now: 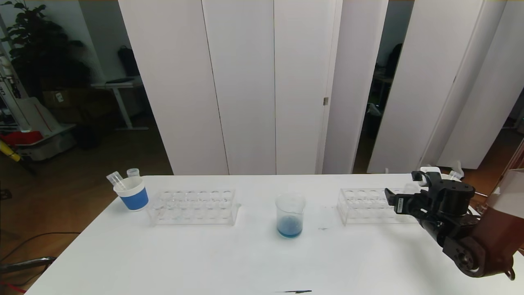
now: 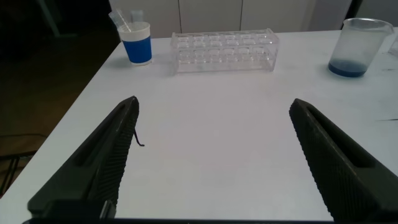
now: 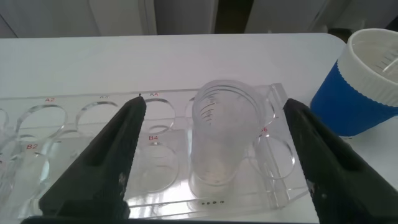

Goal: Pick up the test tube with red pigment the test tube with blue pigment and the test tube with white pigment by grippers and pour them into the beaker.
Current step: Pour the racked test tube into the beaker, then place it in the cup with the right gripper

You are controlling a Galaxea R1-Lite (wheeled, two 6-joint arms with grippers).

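The test tube's opening (image 3: pixel 228 99) is open and uncapped, so a thin stream will run over the rim of the test tube with white pigment (image 3: pixel 216 148) when I tilt it.
The beaker (image 1: pixel 290 215) stands mid-table with blue pigment on its bottom; it also shows in the left wrist view (image 2: pixel 359 46). The test tube with white pigment (image 3: pixel 224 137) stands upright in the right clear rack (image 1: pixel 364 205), pale pigment at its tip. My right gripper (image 1: pixel 394 200) is open over that rack's end, and in the right wrist view (image 3: pixel 215 104) its fingers stand apart on either side of the tube without touching it. My left gripper (image 2: pixel 214 104) is open and empty over bare table, out of the head view. No tube with blue or red pigment shows.
An empty clear rack (image 1: pixel 192 205) stands left of the beaker. A blue paper cup (image 1: pixel 132 194) holding two clear tubes (image 1: pixel 116 178) stands at the far left. Another blue cup (image 3: pixel 367 87) stands just beyond the right rack's end, near the table's right edge.
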